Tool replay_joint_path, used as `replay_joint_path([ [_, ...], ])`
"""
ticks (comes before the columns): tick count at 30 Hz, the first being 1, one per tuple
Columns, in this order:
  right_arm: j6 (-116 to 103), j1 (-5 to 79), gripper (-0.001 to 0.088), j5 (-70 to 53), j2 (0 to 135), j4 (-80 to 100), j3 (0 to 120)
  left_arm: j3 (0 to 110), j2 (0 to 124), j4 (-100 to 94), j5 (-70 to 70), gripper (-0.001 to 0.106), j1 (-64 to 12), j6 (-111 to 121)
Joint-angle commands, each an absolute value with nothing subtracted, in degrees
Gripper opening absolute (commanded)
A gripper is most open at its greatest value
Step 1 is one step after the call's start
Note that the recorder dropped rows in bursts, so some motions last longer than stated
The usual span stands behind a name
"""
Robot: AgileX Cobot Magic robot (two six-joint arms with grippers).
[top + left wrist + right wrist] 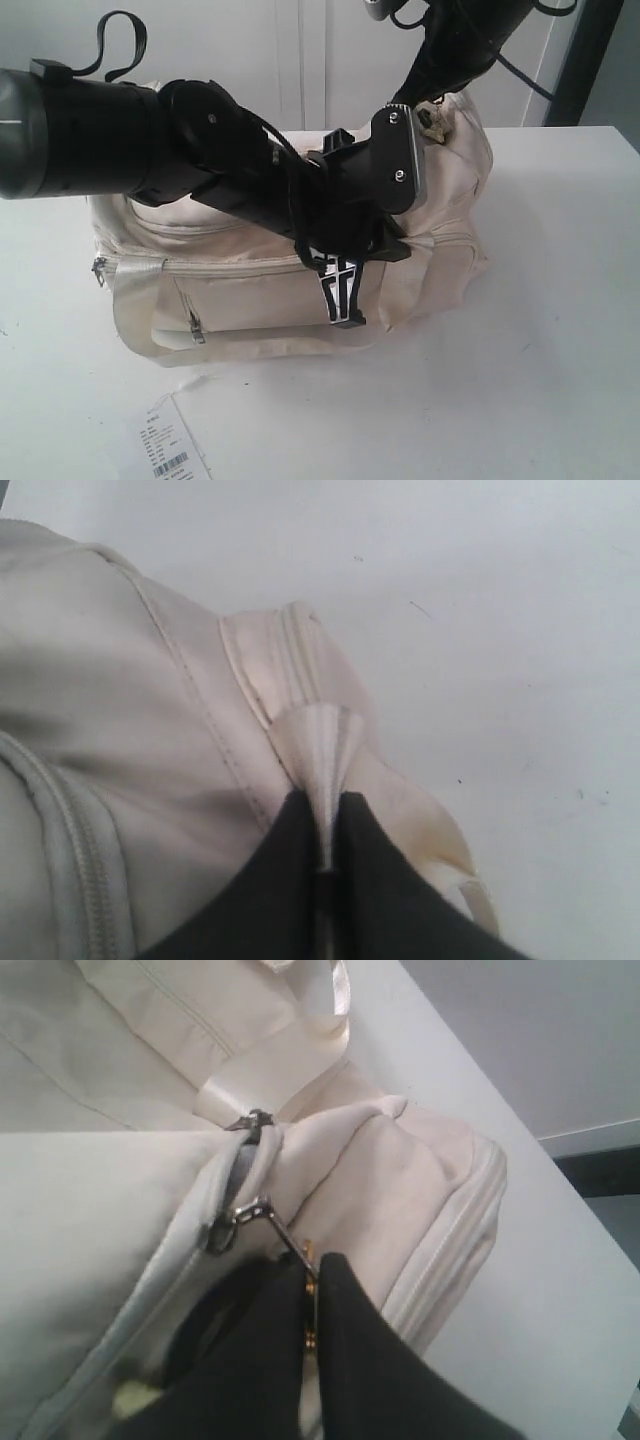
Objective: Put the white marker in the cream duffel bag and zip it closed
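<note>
The grey zip pull straight from the slider [235, 1222] is close to the bag's end, so my right gripper should keep pulling to that end [458, 125] and let go there.
The cream duffel bag [250, 290] lies on the white table, front pockets facing the exterior camera. My left gripper [342, 300] reaches across the bag's front and is shut on a cream webbing tab [318, 740] of the bag [120, 700]. At the bag's far right end, my right gripper [312, 1260] is shut on the grey zip pull [262, 1215], with the gold charm [309, 1253] showing between the fingers. The right gripper [430, 108] comes down from above in the exterior view. The slider sits close to that end of the bag [100, 1190]. The white marker is out of view.
A white paper barcode tag [165, 450] lies on the table [560, 330] in front of the bag. The left arm's thick black body [120, 135] spans the bag's left half. A white wall stands behind, with a dark post [590, 60] at the back right.
</note>
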State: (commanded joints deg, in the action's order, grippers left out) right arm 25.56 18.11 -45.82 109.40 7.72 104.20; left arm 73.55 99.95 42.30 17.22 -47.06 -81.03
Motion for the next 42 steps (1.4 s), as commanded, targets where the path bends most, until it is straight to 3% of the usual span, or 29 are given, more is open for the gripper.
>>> replay_joint_path([
  [29,25.3,17.0,0.0002,-27.5,114.9,7.7,104.2,73.6,100.0,43.8,17.4,0.000,-47.1,-80.8],
  [32,25.3,17.0,0.0087,-27.4,114.8,7.7,104.2,73.6,100.0,44.7,16.7,0.015,-47.1,-80.8],
  [36,25.2,17.0,0.0349,-28.2,114.4,7.3,104.2,73.6,100.0,47.2,15.0,0.053,-47.1,-80.7],
  [38,24.0,17.1,0.0469,-29.1,114.3,7.3,104.2,73.6,100.0,48.8,13.7,0.066,-47.1,-80.5],
  [40,22.4,17.1,0.0550,-30.3,113.9,7.5,104.2,73.6,100.0,49.1,12.2,0.072,-47.1,-79.5],
  [42,21.8,17.1,0.0560,-32.0,113.3,7.5,104.2,73.6,100.0,49.2,10.8,0.072,-47.1,-78.2],
])
